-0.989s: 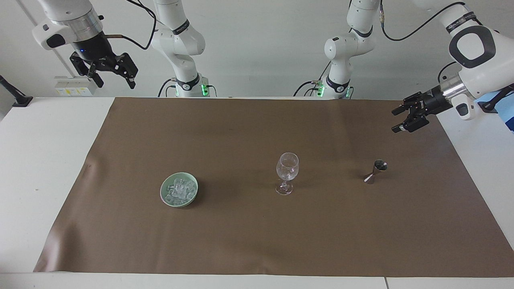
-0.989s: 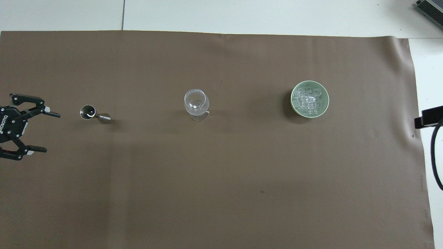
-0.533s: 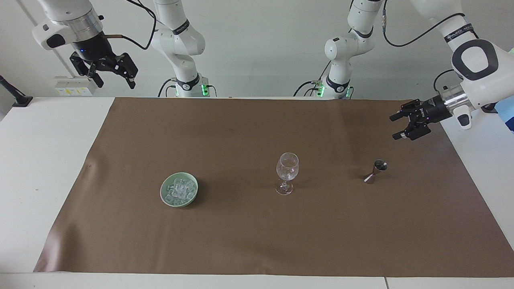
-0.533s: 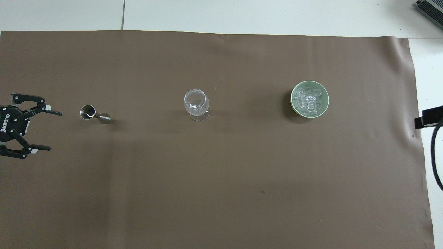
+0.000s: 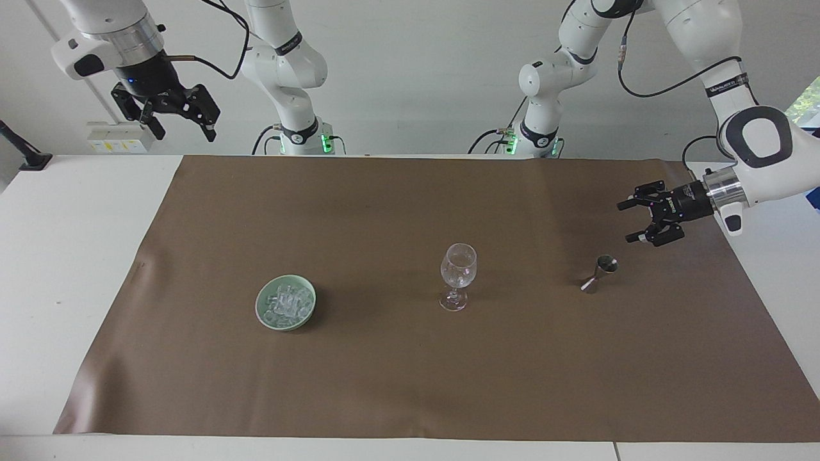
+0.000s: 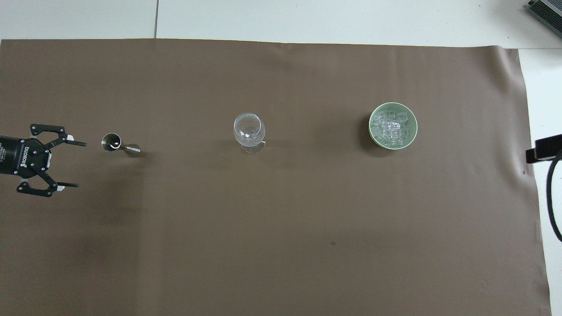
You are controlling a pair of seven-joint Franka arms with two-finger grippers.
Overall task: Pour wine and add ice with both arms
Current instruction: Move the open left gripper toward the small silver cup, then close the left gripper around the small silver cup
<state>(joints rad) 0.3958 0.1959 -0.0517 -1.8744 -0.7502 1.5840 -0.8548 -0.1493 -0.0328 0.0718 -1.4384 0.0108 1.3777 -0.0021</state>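
Note:
I expect the jigger [image 6: 121, 145] to spill clear liquid into the glass when I tip it, because a bright glint [image 6: 114, 146] shows inside the cup.
A stemmed clear glass [image 5: 459, 269] [image 6: 249, 129] stands upright mid-mat. Toward the right arm's end, a heap of ice [image 5: 288, 301] [image 6: 392, 127] lies in a pale green bowl [image 5: 259, 306] [image 6: 371, 131]. A small steel jigger [image 5: 599, 274] [image 6: 115, 143] stands toward the left arm's end. My left gripper [image 5: 626, 222] [image 6: 80, 164] hovers open and level just beside the jigger, not touching it. The right gripper [image 5: 184, 133] hangs open high over the table's corner by the robots. No wine shows; I cannot tell what the jigger holds.
A brown mat [image 5: 384, 205] covers most of the white table. A black part and cable [image 6: 544, 148] of the right arm reach in at the overhead view's edge. A black clamp [image 5: 25, 153] sits at the table's corner under the right gripper.
The left gripper has come down and turned level, sliding in toward the jigger. The right arm, glass, bowl and jigger have not moved.

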